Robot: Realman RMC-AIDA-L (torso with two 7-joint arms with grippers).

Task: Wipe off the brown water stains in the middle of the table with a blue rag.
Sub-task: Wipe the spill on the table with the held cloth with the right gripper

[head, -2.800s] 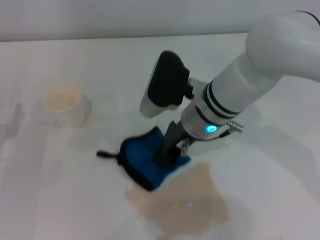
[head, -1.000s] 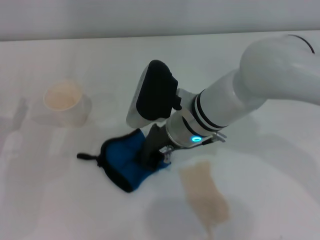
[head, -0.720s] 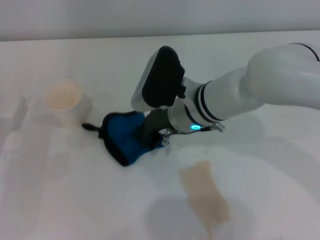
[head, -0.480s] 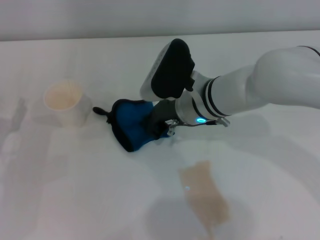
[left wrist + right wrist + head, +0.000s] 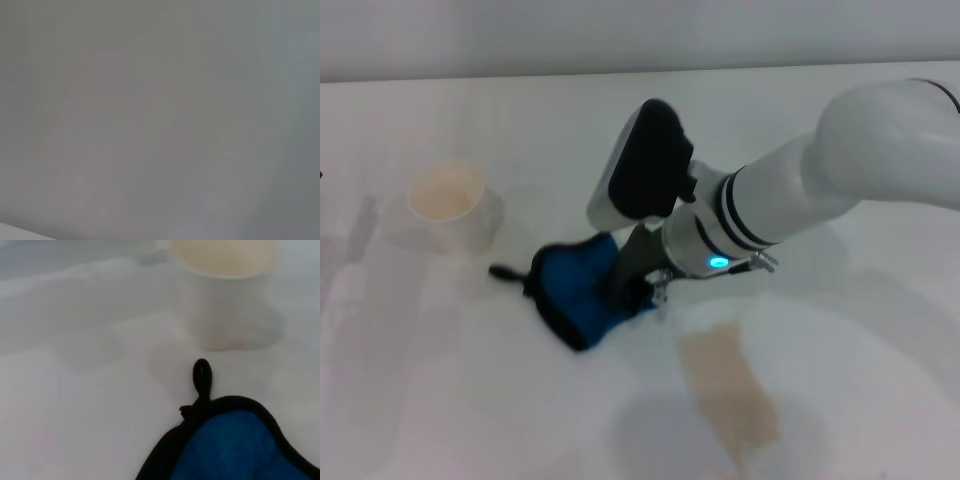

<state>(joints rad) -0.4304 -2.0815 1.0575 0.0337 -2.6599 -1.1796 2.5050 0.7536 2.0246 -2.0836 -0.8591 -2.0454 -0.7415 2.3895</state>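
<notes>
The blue rag (image 5: 568,288) is lying toward the paper cup, clear of the brown water stain. My right gripper should pull the rag toward me over that stain (image 5: 728,385).
The blue rag (image 5: 572,293) lies bunched on the white table (image 5: 450,400), its black loop tab (image 5: 502,271) pointing left. My right gripper (image 5: 632,288) stands on the rag's right part, shut on it and holding it against the tabletop. The brown water stain (image 5: 728,392) is a narrow tan strip to the right of the rag and nearer to me, apart from it. In the right wrist view the rag (image 5: 240,447) and its loop tab (image 5: 201,376) show close up. My left gripper is out of view; the left wrist view shows only a plain grey surface.
A cream paper cup (image 5: 446,205) stands at the left of the table, beyond the rag's loop; it also shows in the right wrist view (image 5: 225,290). A faint wet sheen (image 5: 660,430) spreads around the stain.
The wide puddle has shrunk to a narrow strip. My right gripper dragged the rag left, then away toward the cup, and has now pulled it back nearer to me, toward the stain.
</notes>
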